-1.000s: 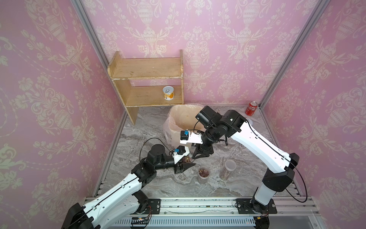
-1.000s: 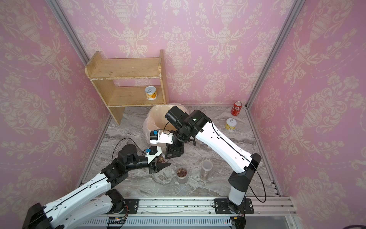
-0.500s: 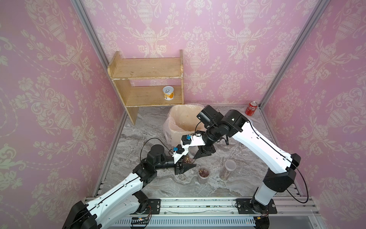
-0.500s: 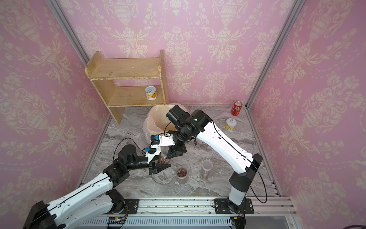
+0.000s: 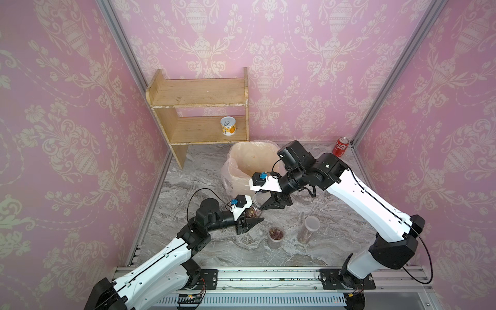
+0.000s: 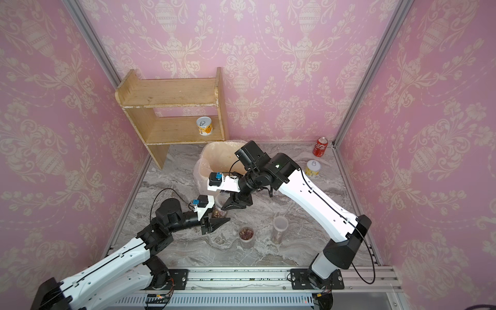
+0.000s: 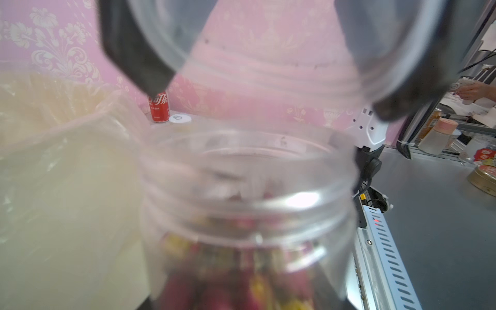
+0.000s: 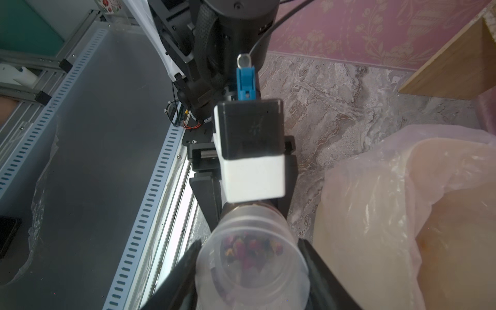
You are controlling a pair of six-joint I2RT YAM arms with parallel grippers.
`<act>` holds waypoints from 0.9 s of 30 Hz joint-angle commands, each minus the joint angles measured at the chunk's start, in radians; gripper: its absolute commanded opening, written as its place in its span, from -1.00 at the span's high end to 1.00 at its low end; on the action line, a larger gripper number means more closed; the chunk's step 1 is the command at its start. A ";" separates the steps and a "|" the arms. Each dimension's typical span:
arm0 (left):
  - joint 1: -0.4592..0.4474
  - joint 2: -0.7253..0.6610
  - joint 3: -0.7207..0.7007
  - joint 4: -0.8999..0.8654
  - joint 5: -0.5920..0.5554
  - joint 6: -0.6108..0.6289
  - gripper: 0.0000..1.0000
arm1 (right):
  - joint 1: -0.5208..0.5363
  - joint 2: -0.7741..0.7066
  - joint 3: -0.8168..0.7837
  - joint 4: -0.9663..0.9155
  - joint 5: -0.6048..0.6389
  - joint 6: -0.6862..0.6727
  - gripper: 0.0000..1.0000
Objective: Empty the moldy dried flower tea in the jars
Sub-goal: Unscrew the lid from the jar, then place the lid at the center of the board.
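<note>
The lid is in my right gripper just above the jar's opening (image 7: 253, 149), so my right gripper should put the lid down on the table (image 5: 228, 238) before I pour.
My left gripper (image 5: 254, 216) is shut on a clear jar (image 5: 255, 208) holding moldy dried flower tea (image 5: 251, 214), tilted well above the table beside the bin. The jar's threaded mouth (image 7: 249, 204) stands open in the left wrist view. Just off that mouth, my right gripper (image 5: 265, 204) is shut on the jar's clear lid (image 8: 252, 268). Tea (image 8: 249, 249) shows through the lid. A short jar (image 5: 276, 236) with tea and a taller jar (image 5: 308, 229) with a whitish lid stand on the table to the right.
A bin lined with a plastic bag (image 5: 241, 166) stands right behind the held jar. A wooden shelf (image 5: 198, 112) at the back left holds a printed tin (image 5: 228, 125). A red cola can (image 5: 341, 146) and another tin (image 6: 312, 168) sit at the back right.
My right wrist has turned round at the jar's top while staying near the same spot. The left arm and its jar have hardly moved.
</note>
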State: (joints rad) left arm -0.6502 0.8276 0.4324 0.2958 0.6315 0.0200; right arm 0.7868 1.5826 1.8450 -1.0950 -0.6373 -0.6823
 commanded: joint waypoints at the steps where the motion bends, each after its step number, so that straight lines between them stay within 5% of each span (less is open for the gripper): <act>1: 0.003 -0.015 -0.008 -0.010 -0.081 0.016 0.92 | -0.017 -0.048 -0.030 0.100 -0.096 0.113 0.15; 6: 0.003 -0.036 -0.006 -0.040 -0.175 0.028 0.95 | -0.019 -0.086 -0.086 0.161 -0.047 0.180 0.14; 15: 0.009 -0.236 0.041 -0.246 -0.559 0.073 1.00 | 0.001 -0.119 -0.274 0.271 0.191 0.345 0.09; 21: 0.057 -0.294 0.140 -0.397 -0.644 0.120 0.98 | 0.095 -0.072 -0.344 0.327 0.320 0.348 0.04; 27: 0.205 -0.289 0.237 -0.489 -0.630 0.161 0.96 | 0.162 0.042 -0.360 0.383 0.362 0.384 0.02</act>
State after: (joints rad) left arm -0.4961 0.5434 0.6182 -0.1169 0.0303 0.1341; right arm 0.9318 1.5776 1.5059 -0.7555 -0.3275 -0.3363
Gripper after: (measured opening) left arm 0.564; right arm 0.537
